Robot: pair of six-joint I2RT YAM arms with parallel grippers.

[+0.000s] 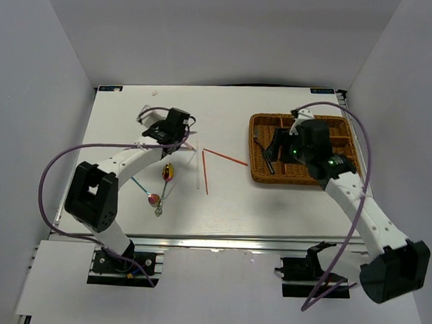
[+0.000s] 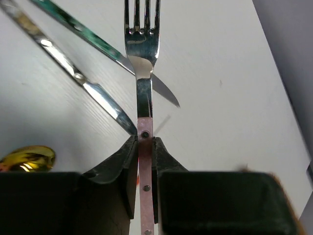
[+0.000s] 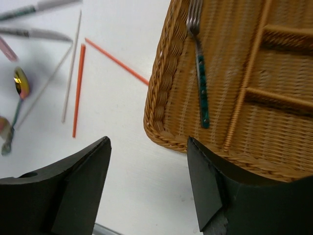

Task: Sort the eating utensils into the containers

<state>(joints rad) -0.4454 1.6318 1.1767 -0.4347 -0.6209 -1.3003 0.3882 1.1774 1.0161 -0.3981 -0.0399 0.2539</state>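
With room (image 3: 222, 71) beside the green-handled fork in the tray's long section (image 1: 268, 126), my left gripper should keep carrying the pink-handled fork there and release it alongside.
My left gripper (image 2: 145, 147) is shut on the pink handle of a silver fork (image 2: 142, 49), whose tines point away from it over the white table. In the top view the left gripper (image 1: 173, 128) is just left of the middle of the table. Two silver knives (image 2: 98, 45) (image 2: 73, 73) lie side by side under the fork. My right gripper (image 3: 146, 142) is open and empty, above the table beside the near left corner of the wicker tray (image 3: 166, 98). A green-handled fork (image 3: 200, 83) lies in the tray's long section (image 1: 265, 155).
Two red chopsticks (image 3: 78, 88) (image 3: 117, 61) and white chopsticks (image 3: 72, 68) lie on the table between the arms. A gold spoon (image 1: 167, 173) and a red-bowled spoon (image 1: 154, 199) lie near the left arm. The tray's three slots (image 1: 339, 142) are on its right side.
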